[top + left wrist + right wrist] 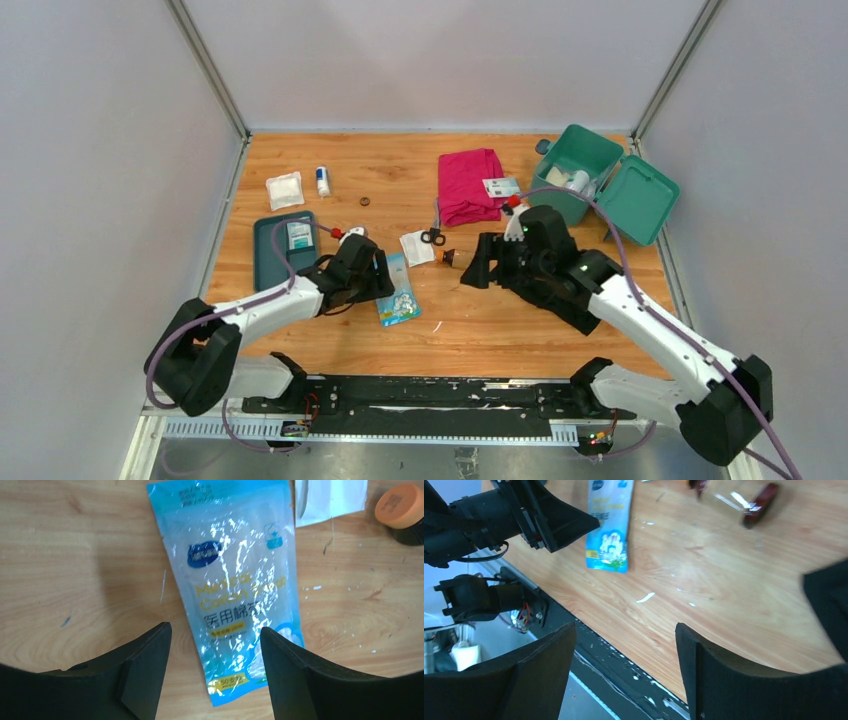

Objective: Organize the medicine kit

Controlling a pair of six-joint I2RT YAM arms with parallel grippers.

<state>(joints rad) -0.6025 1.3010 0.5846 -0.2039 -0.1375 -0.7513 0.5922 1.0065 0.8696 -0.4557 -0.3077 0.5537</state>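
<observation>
The cotton-swab packet (pixel 402 303) is flat and far away from the green kit, so the robot's left gripper should grip its edge (pixel 196 635) and hold it still for the right gripper to take.
A blue cotton-swab packet (pixel 400 292) lies flat on the wooden table. My left gripper (pixel 384 276) is open and empty at the packet's left edge. In the left wrist view the packet (pixel 235 585) runs between the two fingers, and the gripper (pixel 215 632) stands above its lower end. My right gripper (pixel 480 264) is open and empty, near an orange-capped bottle (pixel 450 258). In the right wrist view the gripper (pixel 624 630) hangs over the table's near edge, with the packet (pixel 608 525) further off. The green medicine kit (pixel 580 165) stands open at the back right with several items inside.
The kit's lid (pixel 640 200) lies open beside it. A pink cloth (pixel 470 185), a card (pixel 500 187), a white packet with scissors (pixel 418 245), a dark tray (pixel 283 248) holding a packet, white gauze (pixel 284 190), a small bottle (pixel 322 181) and a brown disc (pixel 365 201) lie around.
</observation>
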